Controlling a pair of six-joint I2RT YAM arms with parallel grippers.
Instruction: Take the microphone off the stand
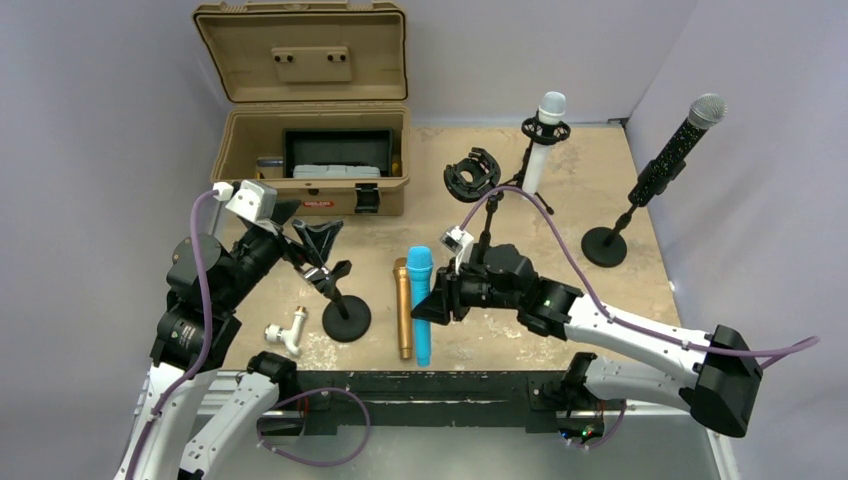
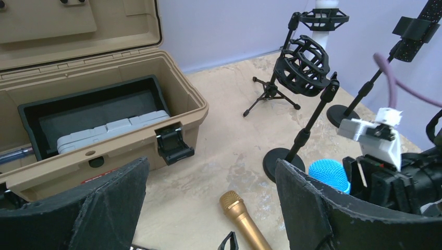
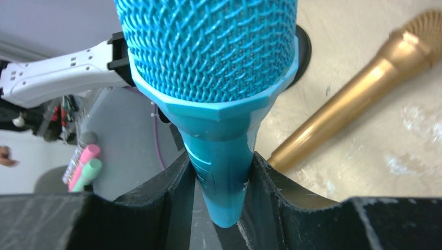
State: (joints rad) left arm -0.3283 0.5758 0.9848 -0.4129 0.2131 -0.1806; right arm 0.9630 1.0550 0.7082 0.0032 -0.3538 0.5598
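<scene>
The blue microphone [image 1: 420, 272] is clear of the stand and next to the gold microphone [image 1: 403, 312]. My right gripper keeps lowering the blue microphone until it lies flat, then lets go.
My right gripper [image 1: 434, 303] is shut on the body of a blue microphone [image 1: 419, 300], which is held in the air beside a gold microphone [image 1: 402, 305] on the table. In the right wrist view the blue microphone [image 3: 219, 78] is pinched between both fingers [image 3: 172, 192], head toward the camera. My left gripper [image 1: 318, 240] is open and empty just above a short black stand [image 1: 346, 318] whose clip [image 2: 229, 242] is empty. The gold microphone [image 2: 242, 219] lies on the table, clear of the left fingers [image 2: 318, 208].
An open tan case [image 1: 315, 150] stands at the back left. An empty shock-mount stand [image 1: 472, 175], a tripod with a white microphone [image 1: 545, 135] and a round-base stand with a black microphone [image 1: 672, 150] stand at the right. A white pipe fitting [image 1: 285, 332] lies near left.
</scene>
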